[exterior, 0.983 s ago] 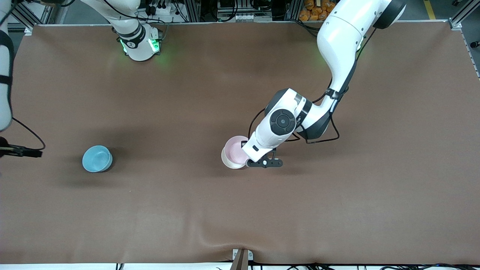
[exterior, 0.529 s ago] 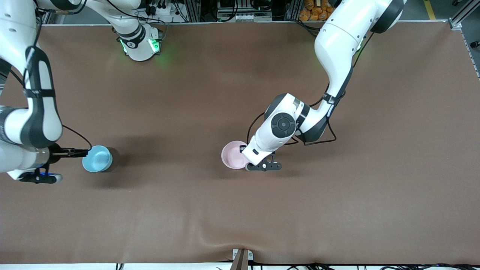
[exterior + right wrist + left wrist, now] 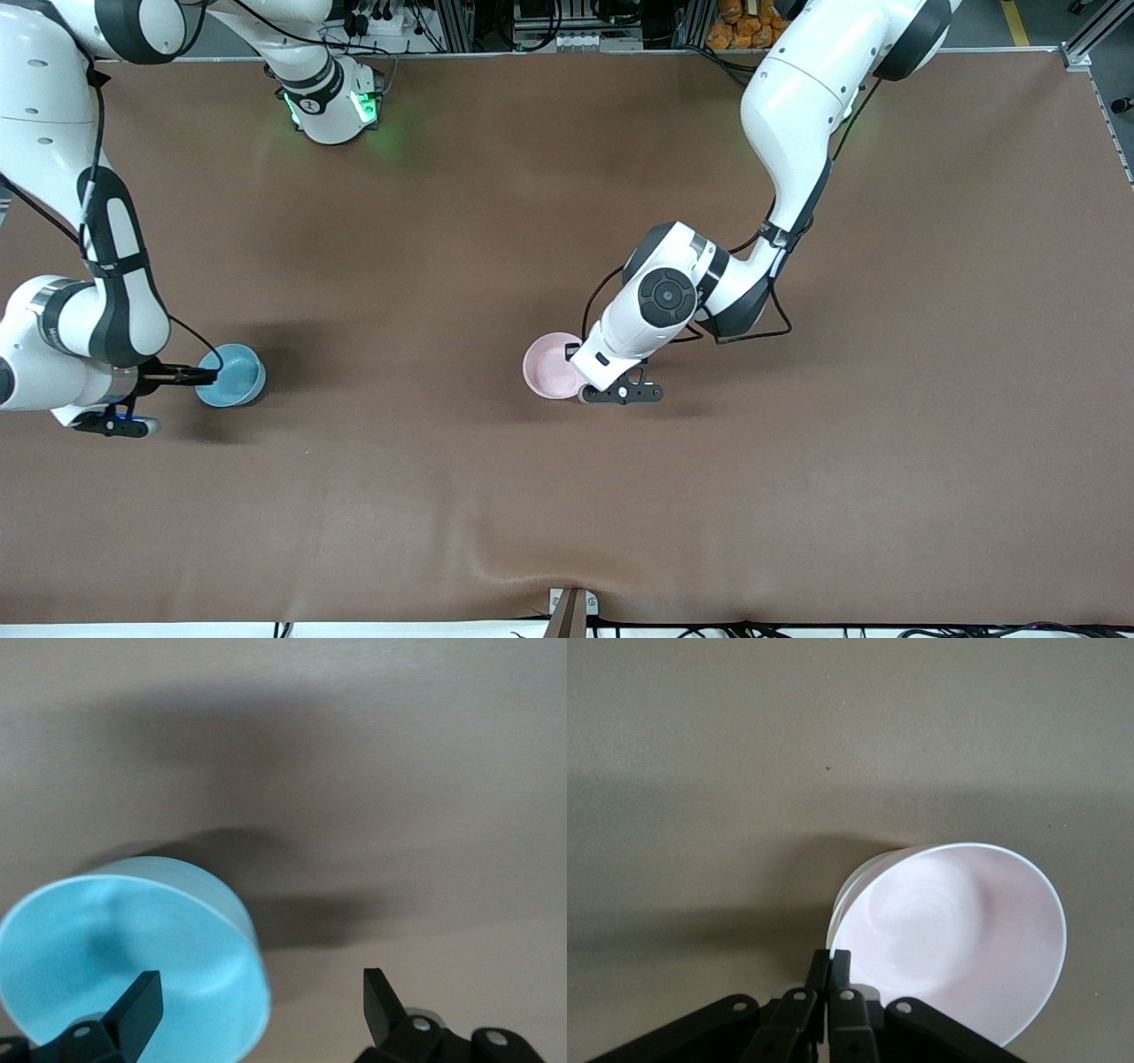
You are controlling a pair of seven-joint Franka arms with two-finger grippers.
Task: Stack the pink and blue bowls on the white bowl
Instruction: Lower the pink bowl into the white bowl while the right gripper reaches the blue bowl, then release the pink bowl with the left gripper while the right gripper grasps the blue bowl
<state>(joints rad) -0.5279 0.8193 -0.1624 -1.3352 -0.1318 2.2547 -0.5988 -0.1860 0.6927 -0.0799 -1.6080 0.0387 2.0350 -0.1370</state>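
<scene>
My left gripper is closed on the pink bowl's rim [image 3: 570, 341] and blocks the blue bowl's way, so next I open that gripper and back it clear first.
The pink bowl [image 3: 551, 365] sits in the white bowl near the table's middle. In the front view the white bowl is hidden under it. In the left wrist view only a thin white rim [image 3: 847, 893] shows beside the pink bowl [image 3: 957, 939]. My left gripper [image 3: 585, 381] is shut on the pink bowl's rim [image 3: 840, 958]. The blue bowl [image 3: 234, 375] stands on the table toward the right arm's end. My right gripper [image 3: 209, 376] is open astride its rim [image 3: 259, 989], one finger inside the blue bowl [image 3: 115, 948] and one outside.
The brown table cloth [image 3: 567, 496] has a raised wrinkle at the edge nearest the front camera. The right arm's base [image 3: 330, 106] stands at the table's farthest edge. No other objects lie on the table.
The right arm swung in from the table's end and brought its open gripper onto the blue bowl's rim. The left gripper lowered the pink bowl, which now covers the white bowl.
</scene>
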